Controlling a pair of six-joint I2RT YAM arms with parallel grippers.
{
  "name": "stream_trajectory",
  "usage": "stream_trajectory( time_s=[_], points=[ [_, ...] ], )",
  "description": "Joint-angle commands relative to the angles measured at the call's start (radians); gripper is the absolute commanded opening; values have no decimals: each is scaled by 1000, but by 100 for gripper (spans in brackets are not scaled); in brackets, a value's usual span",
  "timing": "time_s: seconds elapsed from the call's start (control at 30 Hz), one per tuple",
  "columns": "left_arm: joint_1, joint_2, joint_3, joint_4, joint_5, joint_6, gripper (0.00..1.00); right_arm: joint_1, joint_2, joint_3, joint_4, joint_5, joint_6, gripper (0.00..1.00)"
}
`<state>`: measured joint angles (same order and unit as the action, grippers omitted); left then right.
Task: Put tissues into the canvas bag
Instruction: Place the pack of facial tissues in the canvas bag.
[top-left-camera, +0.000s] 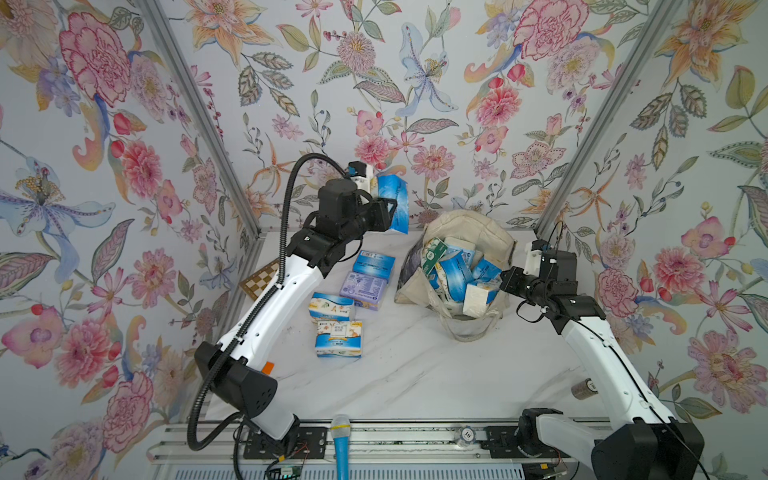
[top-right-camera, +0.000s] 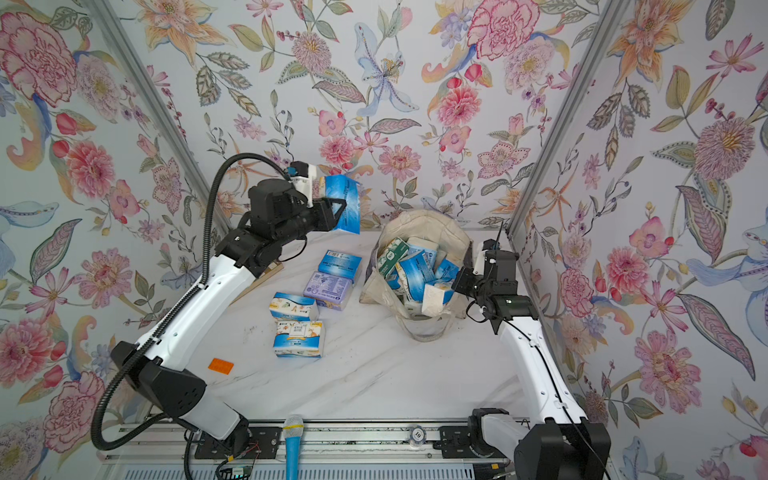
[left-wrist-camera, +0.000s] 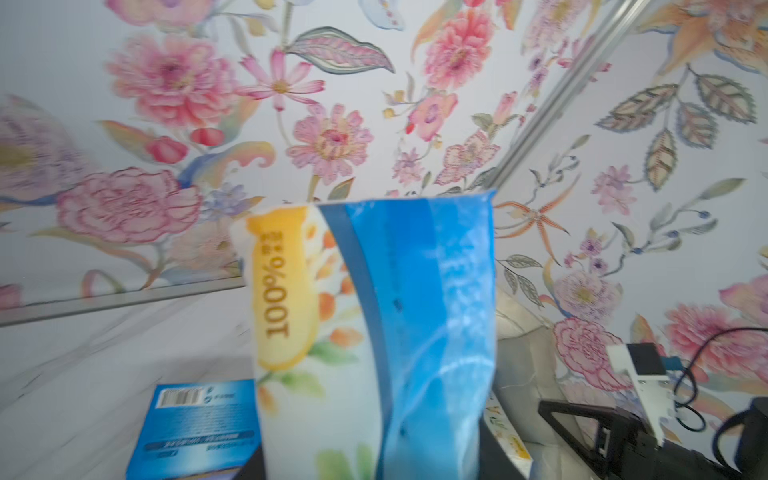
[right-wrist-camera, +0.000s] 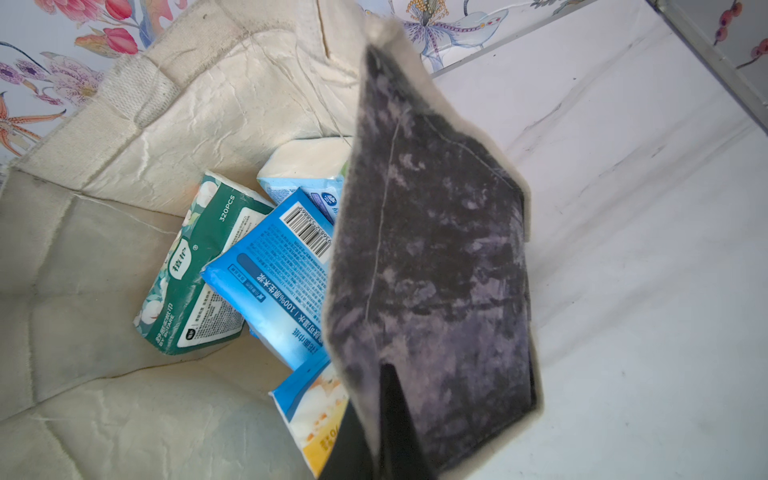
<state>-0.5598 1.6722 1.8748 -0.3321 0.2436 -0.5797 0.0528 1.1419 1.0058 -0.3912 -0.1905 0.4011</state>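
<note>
The blue-and-white pack (top-right-camera: 347, 205) stands on end, higher than the canvas bag's rim, so the robot's left gripper should keep carrying it across until it is inside the bag's wide opening (top-right-camera: 438, 254).
My left gripper (top-left-camera: 388, 212) is shut on a blue-and-white pack of tissues (top-left-camera: 392, 199) and holds it on end, high above the table near the back wall, left of the canvas bag (top-left-camera: 469, 226). In the left wrist view this pack (left-wrist-camera: 374, 332) hides the fingers. The cream bag stands open with several packs (top-left-camera: 457, 270) inside. My right gripper (top-left-camera: 505, 280) is shut on the bag's rim, pinching the dark grey printed panel (right-wrist-camera: 436, 249). Inside lie a green-white pack (right-wrist-camera: 199, 266) and a blue one (right-wrist-camera: 286, 270). On the table lie more packs: blue (top-left-camera: 373, 262), lavender (top-left-camera: 363, 289) and two cartoon-printed ones (top-left-camera: 337, 338).
A wooden chessboard (top-left-camera: 259, 278) lies partly under the left arm at the table's left edge. A blue microphone (top-left-camera: 340, 444) and a poker chip (top-left-camera: 467, 434) sit on the front rail. A small can (top-left-camera: 582, 388) stands at the right edge, and an orange tag (top-right-camera: 220, 365) lies front left.
</note>
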Motion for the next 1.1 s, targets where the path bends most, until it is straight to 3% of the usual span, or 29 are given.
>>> stream_trajectory(
  time_s=[0.0,0.27,0.5,0.8,1.07],
  points=[
    [-78,123,137,57,145,36,34,-1,-31,15,-21,11,16,6],
    [-198,450,459,3,190,57,34,-2,-33,16,-29,12,19,6],
    [-206,625,524,12,192,-2,33,-5,-42,17,-35,18,16,6],
    [-206,717,530,41,179,-116,31,-7,-25,19,-34,15,13,6],
    [-207,801,629,-119,220,-141,25,-8,-13,26,-35,19,7,6]
  ],
)
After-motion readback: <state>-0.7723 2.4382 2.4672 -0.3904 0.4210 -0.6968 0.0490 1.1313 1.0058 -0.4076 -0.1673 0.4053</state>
